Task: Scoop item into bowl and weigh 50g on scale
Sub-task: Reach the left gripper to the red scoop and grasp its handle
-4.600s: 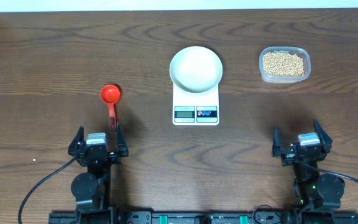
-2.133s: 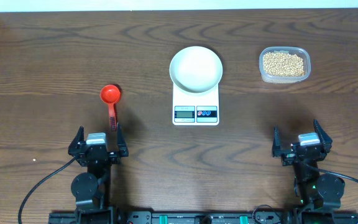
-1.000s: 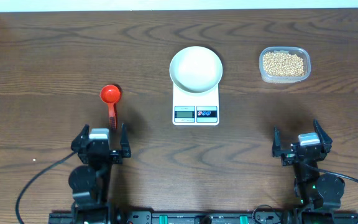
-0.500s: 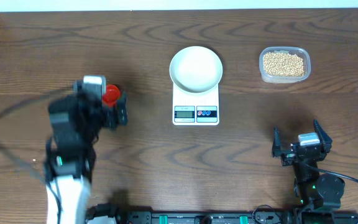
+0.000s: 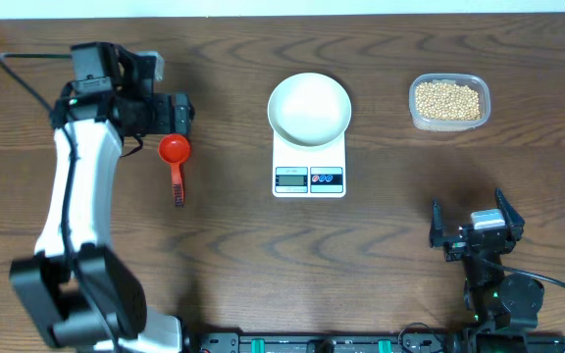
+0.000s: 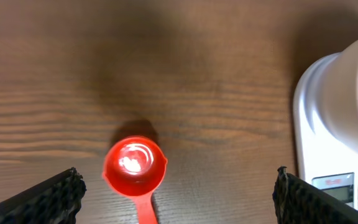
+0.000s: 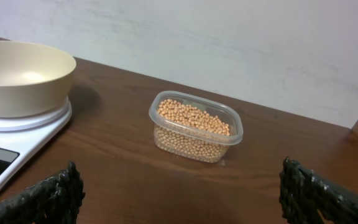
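I should go on lowering my left gripper toward the cup's rim (image 5: 161,150) before the fingers close there, as the red scoop's cup (image 5: 174,149) faces up within their open span.
The white bowl (image 5: 309,107) stands empty on the white scale (image 5: 309,178) at the table's middle. The tan beans (image 5: 447,100) fill a clear plastic tub (image 5: 416,118) at the back right. A red scoop (image 5: 174,150) lies left of the scale, handle toward the front. My left gripper (image 5: 177,111) hangs open above the table just behind the scoop's cup. In the left wrist view the scoop (image 6: 134,165) lies between the open fingertips (image 6: 61,196), not touched. My right gripper (image 5: 476,224) is open and empty at the front right, facing the beans (image 7: 191,115).
The left wrist view shows the bowl's side (image 6: 353,93) and the scale's corner (image 6: 316,155) at the right. The right wrist view shows the bowl (image 7: 17,74) on the scale (image 7: 17,143) at the left, and a pale wall behind the table.
My left arm has swung from its rest at the front left up and back, and now hangs over the red scoop. The right arm, bowl, scale and tub have not moved.
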You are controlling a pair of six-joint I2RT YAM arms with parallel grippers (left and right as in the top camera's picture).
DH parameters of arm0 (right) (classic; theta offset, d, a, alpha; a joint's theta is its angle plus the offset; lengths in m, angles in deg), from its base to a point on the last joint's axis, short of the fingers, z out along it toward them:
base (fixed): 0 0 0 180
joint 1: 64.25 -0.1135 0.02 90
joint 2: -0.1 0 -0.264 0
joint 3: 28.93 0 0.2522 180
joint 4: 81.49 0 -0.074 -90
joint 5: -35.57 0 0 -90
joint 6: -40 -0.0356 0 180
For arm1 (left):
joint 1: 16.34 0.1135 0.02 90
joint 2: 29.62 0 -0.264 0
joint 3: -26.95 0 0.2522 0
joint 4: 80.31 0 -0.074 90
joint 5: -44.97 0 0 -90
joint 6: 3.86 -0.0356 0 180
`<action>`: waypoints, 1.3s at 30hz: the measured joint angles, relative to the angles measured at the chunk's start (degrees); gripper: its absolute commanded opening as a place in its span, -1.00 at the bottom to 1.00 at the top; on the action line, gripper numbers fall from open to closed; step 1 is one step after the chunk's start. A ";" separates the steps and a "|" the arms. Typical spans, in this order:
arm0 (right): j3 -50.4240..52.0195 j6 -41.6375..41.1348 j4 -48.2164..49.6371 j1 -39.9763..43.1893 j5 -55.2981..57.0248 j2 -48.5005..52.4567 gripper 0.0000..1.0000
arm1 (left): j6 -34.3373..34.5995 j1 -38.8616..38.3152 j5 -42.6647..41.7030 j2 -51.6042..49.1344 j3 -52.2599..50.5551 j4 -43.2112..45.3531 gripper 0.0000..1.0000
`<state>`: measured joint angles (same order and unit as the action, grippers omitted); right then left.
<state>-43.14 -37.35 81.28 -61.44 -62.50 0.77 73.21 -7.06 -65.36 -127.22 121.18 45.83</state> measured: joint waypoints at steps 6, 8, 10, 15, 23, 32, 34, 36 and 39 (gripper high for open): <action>0.00 0.00 0.00 0.00 0.00 0.00 0.98 | -0.55 0.00 -0.39 -6.71 0.00 1.68 0.97; 0.00 -0.02 0.00 0.00 0.00 0.00 0.99 | -0.70 0.02 -0.33 -8.68 0.00 1.77 0.97; 0.00 0.00 0.00 0.00 0.00 0.00 0.99 | -0.83 0.17 -0.04 -10.43 0.00 1.75 0.97; 0.00 0.00 0.00 0.00 0.00 0.00 0.98 | -0.92 2.16 1.16 -13.79 0.00 1.79 0.68; 0.00 -0.02 0.00 0.00 0.00 0.00 0.99 | -1.09 5.16 1.86 -17.68 0.00 2.64 0.10; 0.00 -0.02 0.00 0.00 0.00 0.00 0.98 | -1.09 5.20 1.86 -18.03 0.00 4.68 -0.20; 0.00 0.00 0.00 0.00 0.00 0.00 0.98 | -1.09 5.18 2.23 -18.03 0.00 5.01 -0.20; 0.00 -0.02 0.00 0.00 0.00 0.00 0.98 | -1.09 5.18 2.62 -18.03 0.00 5.31 -0.22; 0.00 0.00 0.00 0.00 0.00 0.00 0.98 | -1.05 5.18 3.15 -18.05 0.00 5.57 -0.30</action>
<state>-43.14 -37.35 81.28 -61.44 -62.50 0.77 72.16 -1.88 -62.22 -145.27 121.18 51.41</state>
